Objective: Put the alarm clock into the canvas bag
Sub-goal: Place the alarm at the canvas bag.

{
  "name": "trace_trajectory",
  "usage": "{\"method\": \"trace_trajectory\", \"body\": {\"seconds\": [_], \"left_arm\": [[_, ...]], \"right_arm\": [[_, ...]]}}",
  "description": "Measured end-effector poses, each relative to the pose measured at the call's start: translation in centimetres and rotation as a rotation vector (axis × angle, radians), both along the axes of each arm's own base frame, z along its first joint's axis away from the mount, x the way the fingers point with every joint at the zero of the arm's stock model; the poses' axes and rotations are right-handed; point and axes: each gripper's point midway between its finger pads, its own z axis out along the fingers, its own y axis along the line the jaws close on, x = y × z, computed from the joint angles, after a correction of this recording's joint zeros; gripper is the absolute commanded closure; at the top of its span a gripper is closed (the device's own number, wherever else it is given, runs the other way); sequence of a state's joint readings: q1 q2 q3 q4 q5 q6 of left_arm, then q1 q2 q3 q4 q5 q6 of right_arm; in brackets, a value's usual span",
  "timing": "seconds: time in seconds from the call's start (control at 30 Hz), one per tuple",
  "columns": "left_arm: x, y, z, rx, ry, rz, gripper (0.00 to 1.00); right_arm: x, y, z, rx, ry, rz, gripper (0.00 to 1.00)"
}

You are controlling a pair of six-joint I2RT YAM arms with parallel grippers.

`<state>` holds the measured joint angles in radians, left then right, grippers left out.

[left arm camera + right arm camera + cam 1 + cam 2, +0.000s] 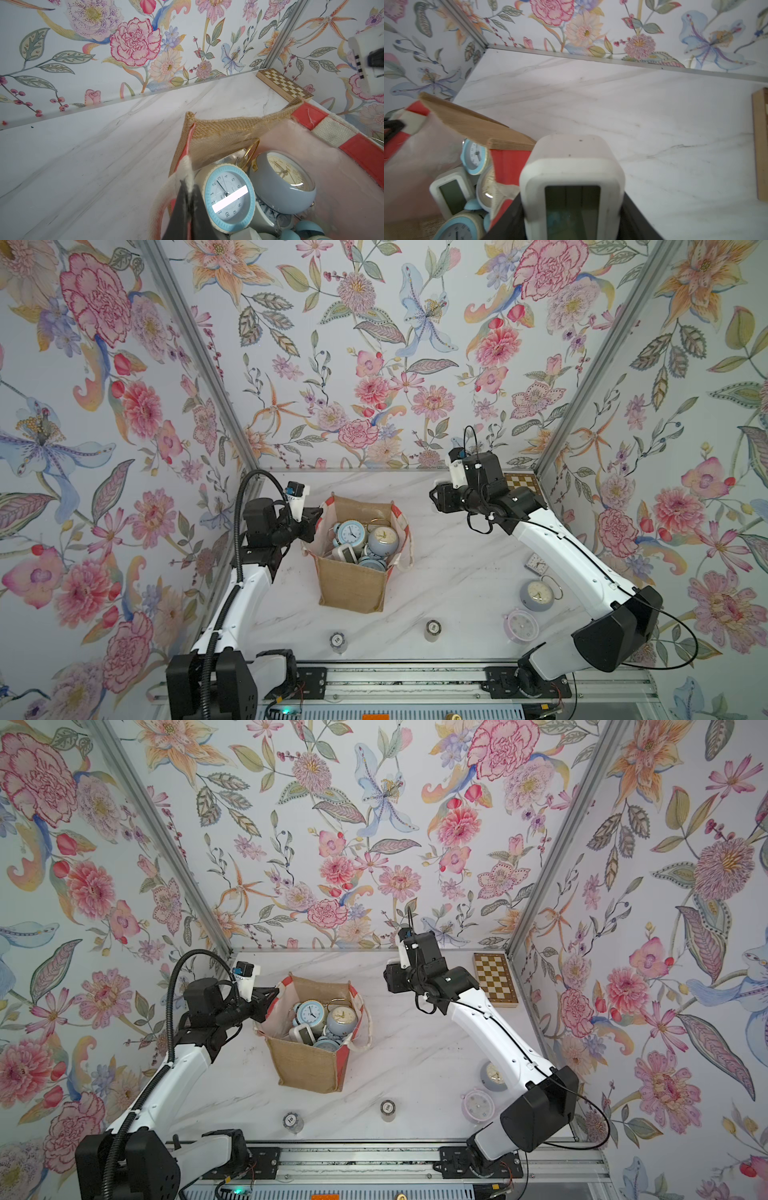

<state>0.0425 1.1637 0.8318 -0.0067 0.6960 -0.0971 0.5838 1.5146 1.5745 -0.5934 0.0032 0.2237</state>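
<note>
My right gripper has the white alarm clock, and the canvas bag is open with room (372,563) above the low clocks at its front side (357,567), so it should keep going and release the clock there.
The canvas bag (353,585) (309,1071) stands on the left part of the table with its mouth open and several clocks inside, among them a blue-rimmed one (228,197). My left gripper (318,516) (274,994) (189,187) is at the bag's left rim, shut on its whitish strap handle (186,166). My right gripper (436,497) (390,979) (572,207) hovers to the right of the bag and above the table, shut on a white digital alarm clock (571,164) with a dark screen. In both top views the gripper hides this clock.
A wooden chessboard box (495,979) (521,481) lies at the back right corner. Near the right arm on the table lie a small square clock (537,563), a grey round clock (537,595) and a lilac clock (520,626). Two small cylinders (338,642) (433,630) stand near the front edge.
</note>
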Motion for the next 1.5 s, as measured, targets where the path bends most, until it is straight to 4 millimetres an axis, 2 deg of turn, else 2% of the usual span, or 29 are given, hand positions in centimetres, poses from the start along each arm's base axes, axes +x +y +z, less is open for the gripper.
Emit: {"method": "trace_trajectory", "body": {"seconds": [0.17, 0.3, 0.5, 0.67, 0.8, 1.1, 1.5], "left_arm": [[0.0, 0.0, 0.0, 0.0, 0.0, 0.0, 1.0], [0.0, 0.0, 0.0, 0.0, 0.0, 0.0, 1.0], [0.0, 0.0, 0.0, 0.0, 0.0, -0.001, 1.0], [0.0, -0.1, 0.0, -0.002, 0.0, -0.003, 1.0], [0.0, -0.1, 0.0, -0.002, 0.0, -0.003, 1.0], [0.0, -0.1, 0.0, -0.002, 0.0, -0.003, 1.0], [0.0, -0.1, 0.0, -0.002, 0.0, -0.003, 1.0]], "right_arm": [[-3.4, 6.2, 2.7, 0.007, -0.102, 0.224, 0.65], [-5.7, 10.3, 2.9, 0.005, -0.135, 0.375, 0.66], [-8.2, 15.4, 1.0, -0.017, -0.138, 0.582, 0.66], [-10.5, 18.6, -2.4, -0.047, -0.08, 0.735, 0.67], [-11.6, 20.0, -5.2, -0.063, -0.007, 0.811, 0.66], [-14.0, 21.2, -11.5, -0.174, 0.186, 0.919, 0.66], [-13.8, 21.5, -13.4, -0.343, 0.21, 0.935, 0.62]]}}
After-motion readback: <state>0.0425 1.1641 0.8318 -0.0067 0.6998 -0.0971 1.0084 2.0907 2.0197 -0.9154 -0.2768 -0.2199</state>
